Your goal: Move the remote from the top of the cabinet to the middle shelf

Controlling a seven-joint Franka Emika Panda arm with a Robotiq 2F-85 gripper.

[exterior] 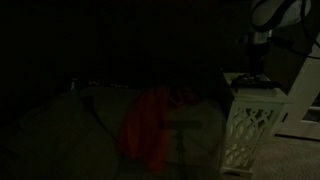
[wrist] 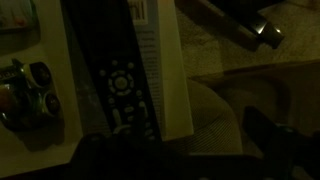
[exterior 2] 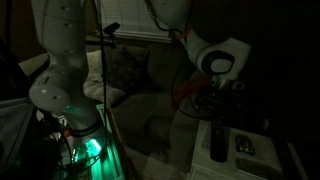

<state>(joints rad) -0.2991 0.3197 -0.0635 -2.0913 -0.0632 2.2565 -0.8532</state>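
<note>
The open fingers of the robot's gripper reach past the remote's button end [wrist: 130,100] by the cabinet edge, so the robot should move back over the cabinet top and center the fingers around the remote.
The scene is very dark. The white lattice cabinet [exterior: 252,125] stands at the right in an exterior view; its flat top [exterior 2: 262,158] also shows in the other exterior view. A long black remote [exterior 2: 218,140] lies on that top. In the wrist view the remote [wrist: 112,70] lies lengthwise on the white top [wrist: 165,70]. My gripper [exterior 2: 220,103] hangs just above the cabinet top, over the remote. In the wrist view its two dark fingers sit wide apart at the bottom edge [wrist: 185,158], open and holding nothing. The shelves are not visible.
A sofa with a red cloth [exterior: 150,125] sits next to the cabinet. A patterned pillow [exterior 2: 125,65] lies on the sofa. A second small dark device [exterior 2: 246,145] lies on the cabinet top beside the remote. The robot base [exterior 2: 70,100] stands nearby. Carpet [wrist: 250,80] surrounds the cabinet.
</note>
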